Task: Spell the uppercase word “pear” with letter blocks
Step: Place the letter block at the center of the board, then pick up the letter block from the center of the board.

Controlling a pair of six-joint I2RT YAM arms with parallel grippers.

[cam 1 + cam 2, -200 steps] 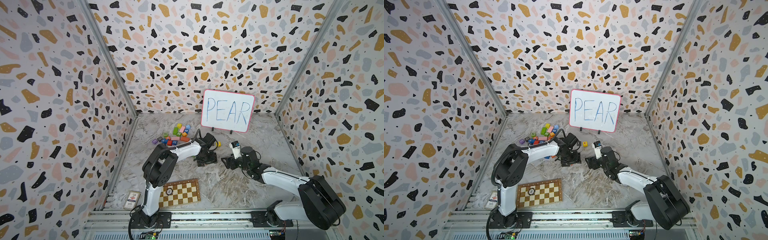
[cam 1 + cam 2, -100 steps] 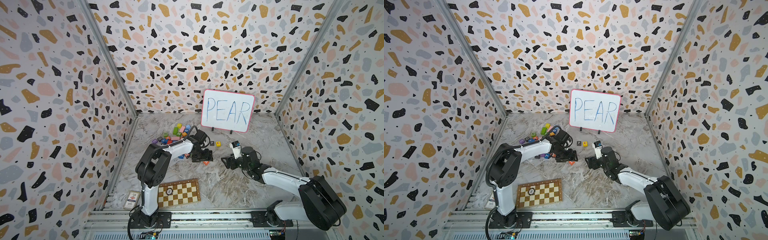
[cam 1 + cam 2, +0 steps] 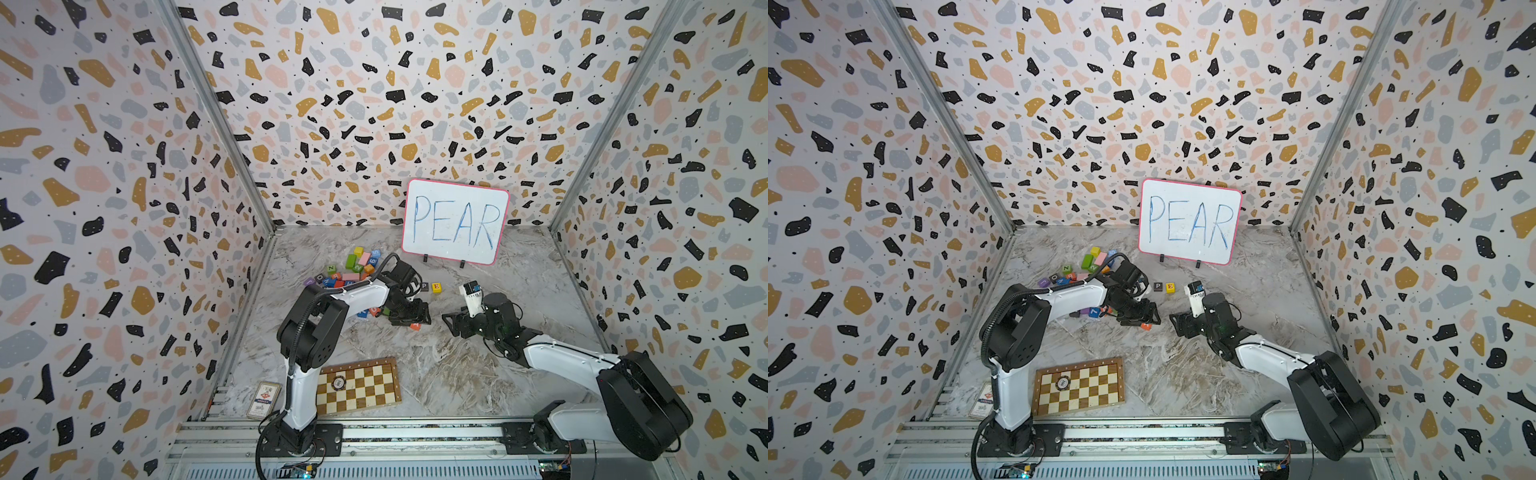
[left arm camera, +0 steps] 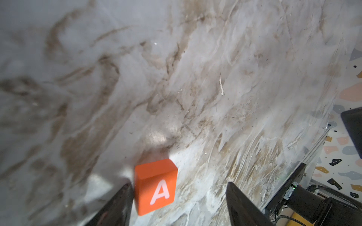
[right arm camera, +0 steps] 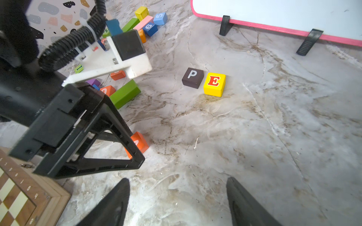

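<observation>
The spot (image 3: 448, 288) beyond the E block is on the right gripper's side, so the robot's left gripper should leave the A block (image 3: 415, 326) for the right gripper to take.
The orange-red A block (image 4: 155, 185) lies on the marble floor between my left gripper's (image 4: 179, 185) fingers. It rests against one finger, with a wide gap to the other, so this gripper is open. In both top views the A block (image 3: 415, 326) (image 3: 1145, 327) shows at the left gripper's (image 3: 413, 318) tips. The blackish P block (image 5: 193, 77) and yellow E block (image 5: 214, 84) sit side by side farther back, in front of the whiteboard. My right gripper (image 5: 178, 180) is open over bare floor with nothing between its fingers. I cannot pick out the R block.
A pile of coloured blocks and bars (image 3: 353, 270) lies at the back left, and a green bar (image 5: 125, 94) sits near the left wrist. The whiteboard (image 3: 455, 226) reading PEAR stands at the back. A chessboard (image 3: 357, 386) and a card box (image 3: 264, 400) lie at the front left.
The left arm's wrist has shifted a little left, away from the P and E blocks. The A block now shows at its fingertips. The right arm has not moved.
</observation>
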